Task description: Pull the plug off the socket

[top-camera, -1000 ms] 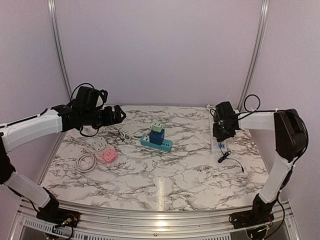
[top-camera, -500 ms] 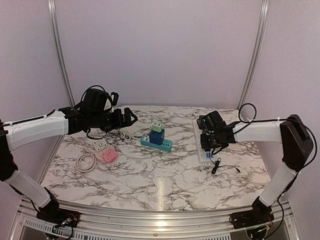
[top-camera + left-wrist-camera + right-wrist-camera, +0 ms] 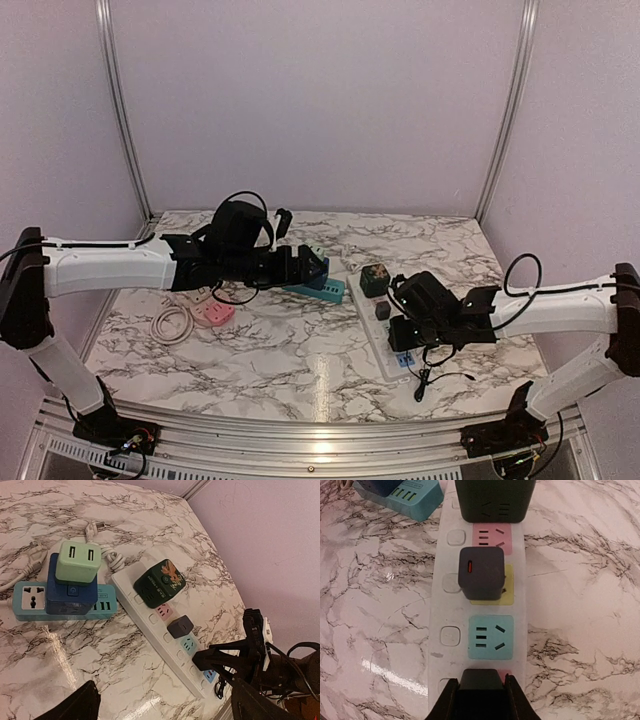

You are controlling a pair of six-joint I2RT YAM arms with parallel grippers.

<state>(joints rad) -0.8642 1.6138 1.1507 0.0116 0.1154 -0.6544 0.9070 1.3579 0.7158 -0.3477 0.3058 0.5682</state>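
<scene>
The white power strip [image 3: 379, 350] is loose under the black plug, so my left gripper should hold the power strip [image 3: 372, 322] next to the dark grey adapter before my right gripper pulls.
A white power strip [image 3: 447, 610] lies slanted on the marble, also in the top view [image 3: 372, 340] and the left wrist view [image 3: 150, 630]. My right gripper [image 3: 481, 700] is shut on a black plug [image 3: 481, 682] that sits in a socket near the strip's near end, a finger on each side. It also shows in the top view [image 3: 400, 335]. A dark grey adapter [image 3: 481, 572] and a dark green cube [image 3: 160, 584] are plugged in farther along. My left gripper [image 3: 165, 715] is open and empty, hovering above the marble left of the strip, and also shows in the top view [image 3: 312, 268].
A teal power strip [image 3: 30, 600] carries a blue cube and a mint cube [image 3: 77, 562] left of the white strip. A pink socket [image 3: 218, 312] and a coiled white cable [image 3: 172, 324] lie at the left. A thin black cable [image 3: 425, 380] trails near the front right.
My right gripper has moved left and toward the front, and the white strip has slid with it. My left arm has swung right, over the teal strip.
</scene>
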